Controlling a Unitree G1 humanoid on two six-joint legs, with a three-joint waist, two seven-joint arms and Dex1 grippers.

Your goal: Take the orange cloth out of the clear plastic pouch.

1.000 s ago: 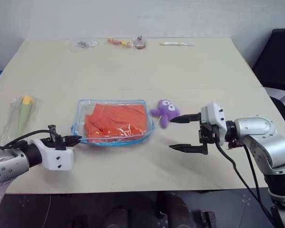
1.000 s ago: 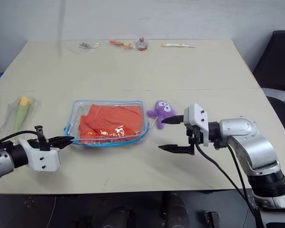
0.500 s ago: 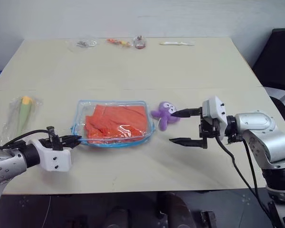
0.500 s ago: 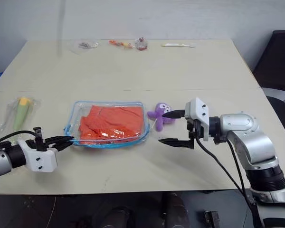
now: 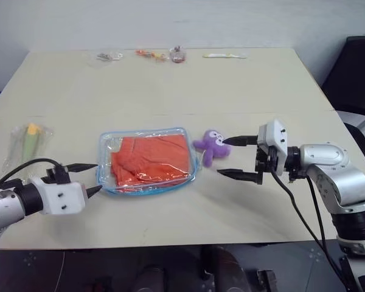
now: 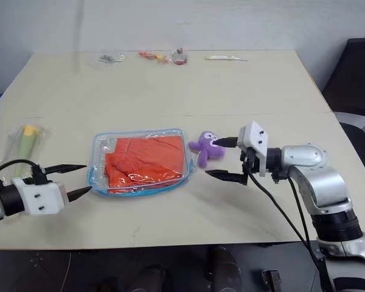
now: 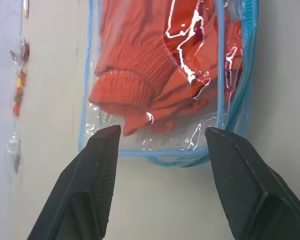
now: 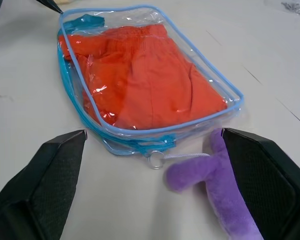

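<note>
I expect the purple plush toy [image 5: 213,146] to move the zip along the front edge when I pull, because the toy is tied to the pouch's zip pull [image 5: 193,173] by a white cord and a metal ring.
The clear plastic pouch [image 5: 107,145], trimmed in light blue, lies flat on the table's middle with the orange cloth [image 5: 151,159] folded inside it. My left gripper [image 5: 98,176] is open just off the pouch's left end, and nothing sits between its fingers [image 7: 92,180]. In the left wrist view the pouch [image 7: 170,145] and the cloth [image 7: 150,70] lie straight ahead of the tips. My right gripper [image 5: 222,157] is open at the pouch's right side, close to a purple plush toy [image 5: 211,146]. The right wrist view looks across the pouch's zip end [image 8: 140,145] and the cloth [image 8: 145,85].
A thin clear wrapper with a green-yellow stick [image 5: 30,141] lies at the left. Small packets [image 5: 106,56] [image 5: 178,55] and a pale stick [image 5: 223,55] line the far edge. A black chair [image 5: 356,67] stands beyond the table's right side.
My left gripper has opened and let go of the pouch's left end, and the pouch has settled flat. My right gripper has moved a little closer to the plush toy, still open.
</note>
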